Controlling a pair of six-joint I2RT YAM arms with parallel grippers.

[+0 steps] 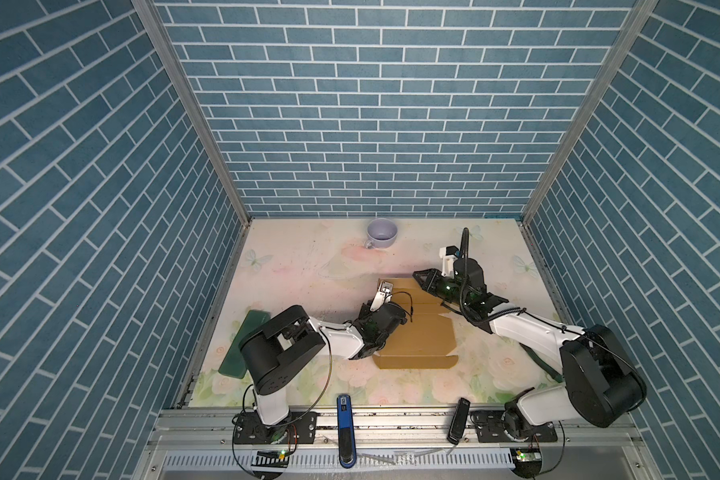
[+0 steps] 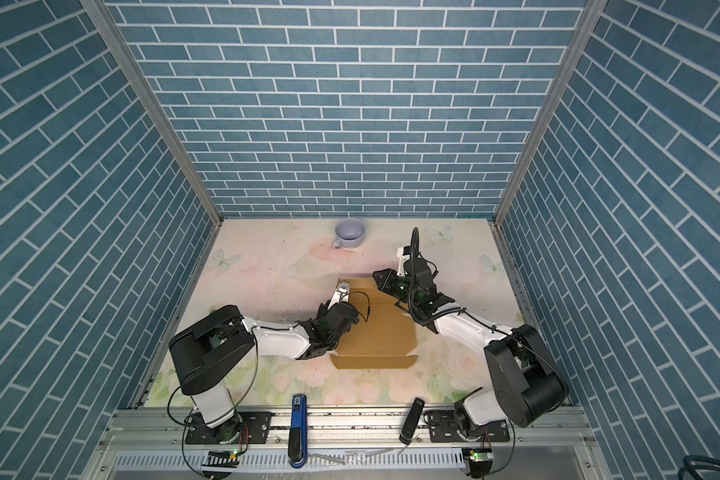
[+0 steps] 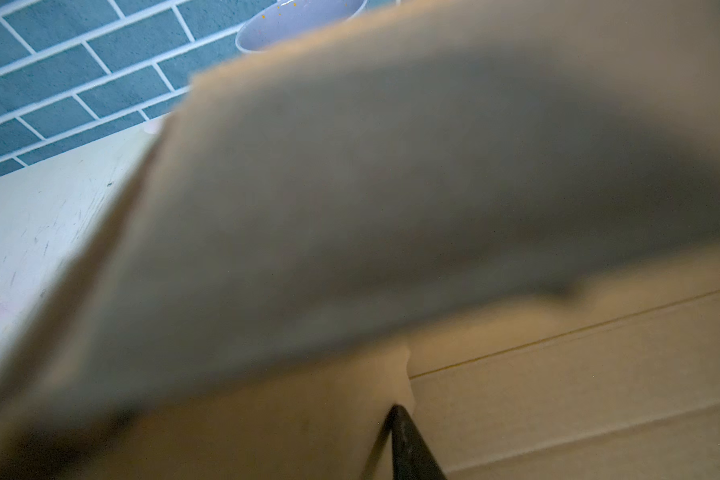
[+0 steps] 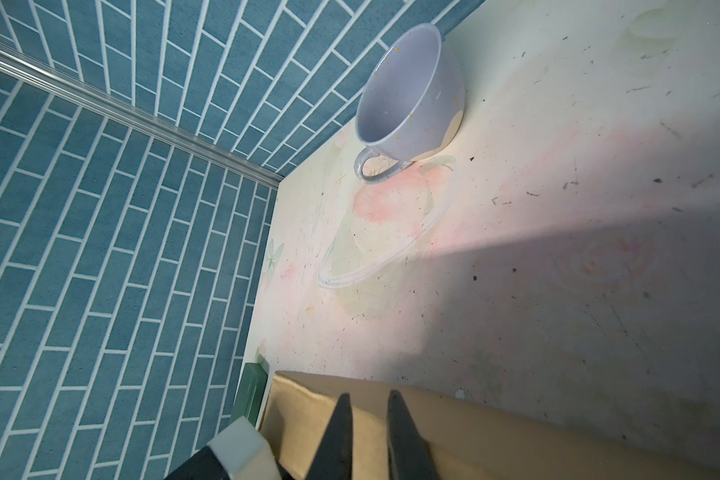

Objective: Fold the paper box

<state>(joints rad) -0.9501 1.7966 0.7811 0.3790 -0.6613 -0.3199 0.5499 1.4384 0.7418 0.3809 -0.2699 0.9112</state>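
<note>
It's too early for my left gripper to close, because it is still at a slant to the paper box's leaning side (image 3: 280, 420) under the raised flap. It should first straighten and squarely straddle that side (image 3: 348, 400).
The paper box (image 1: 422, 338) (image 2: 377, 338), a plain brown cardboard sheet with flaps, lies mid-table in both top views. My left gripper (image 1: 380, 293) (image 2: 337, 293) is at the box's far left corner, its fingertips hidden under the wrist camera. In the left wrist view a blurred raised flap (image 3: 350, 208) fills most of the picture. Only one dark finger (image 3: 406, 440) shows there, beside that flap. My right gripper (image 1: 415, 274) (image 2: 376, 274) (image 4: 368, 395) hangs over the box's far edge (image 4: 516, 436). Its two fingers stand a narrow gap apart with nothing clamped between them.
A pale lilac cup (image 1: 382, 235) (image 2: 350, 234) (image 4: 408, 95) stands near the back wall. A dark green flat board (image 1: 246, 345) (image 4: 250, 390) lies along the left wall, partly under the left arm. A blue tool (image 1: 345, 428) and a black one (image 1: 458, 419) rest on the front rail.
</note>
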